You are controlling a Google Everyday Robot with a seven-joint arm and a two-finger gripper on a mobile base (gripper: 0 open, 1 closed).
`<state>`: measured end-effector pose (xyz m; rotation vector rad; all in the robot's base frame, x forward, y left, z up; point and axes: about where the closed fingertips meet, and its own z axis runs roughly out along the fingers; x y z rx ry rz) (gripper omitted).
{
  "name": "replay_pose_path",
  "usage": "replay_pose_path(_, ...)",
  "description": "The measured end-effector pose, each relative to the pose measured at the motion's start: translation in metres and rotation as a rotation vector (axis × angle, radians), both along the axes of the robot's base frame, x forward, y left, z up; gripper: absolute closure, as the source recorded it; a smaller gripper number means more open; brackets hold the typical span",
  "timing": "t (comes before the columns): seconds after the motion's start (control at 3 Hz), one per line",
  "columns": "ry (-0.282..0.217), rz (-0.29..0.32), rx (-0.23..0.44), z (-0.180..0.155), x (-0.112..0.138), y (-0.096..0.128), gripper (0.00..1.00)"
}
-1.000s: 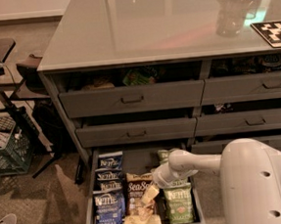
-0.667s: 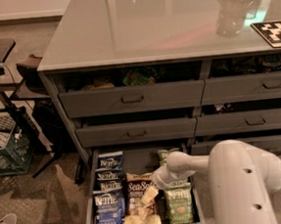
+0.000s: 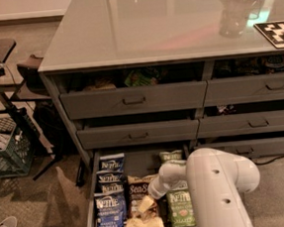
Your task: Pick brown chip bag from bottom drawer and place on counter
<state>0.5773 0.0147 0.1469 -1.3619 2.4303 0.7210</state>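
The fingers of my gripper reach over the brown chip bag (image 3: 137, 188), away from the blue bags, so I should keep going in until they close on its middle (image 3: 142, 209).
The bottom drawer (image 3: 90, 205) is pulled open and holds chip bags. The brown chip bag (image 3: 138, 190) with white "Sea Salt" lettering lies in its middle, its tan lower edge crumpled toward the drawer front. My gripper (image 3: 152, 193) is down in the drawer at the bag's right edge, touching or just above it. My white arm (image 3: 215, 188) reaches in from the right and hides part of the drawer. The glossy light-grey counter (image 3: 163, 19) tops the cabinet.
Blue Kettle bags (image 3: 111, 198) lie left of the brown bag, green ones (image 3: 180, 207) right of it. Two handled drawers (image 3: 133, 100) sit above, slightly open. A clear bottle (image 3: 233, 15) and a patterned tag (image 3: 276, 33) are on the counter. A crate (image 3: 6, 147) stands at left.
My arm's white housing has swung left and hides less of the lower right. The gripper stays at the brown bag, which has not visibly moved.
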Motion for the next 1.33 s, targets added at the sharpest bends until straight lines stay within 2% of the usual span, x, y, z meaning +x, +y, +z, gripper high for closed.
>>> replay_pose_path(0.33,-0.039,0.036,-0.047,-0.0201,-0.0131,0.0216,0.0)
replay_pose_path(0.67,-0.039,0.036,-0.047,-0.0193,-0.0131,0.0216,0.0)
replay_pose_path(1.0,-0.039,0.036,-0.047,-0.0193,-0.0131,0.0216,0.19)
replay_pose_path(1.33,-0.039,0.036,-0.047,-0.0193,-0.0132,0.0216,0.42)
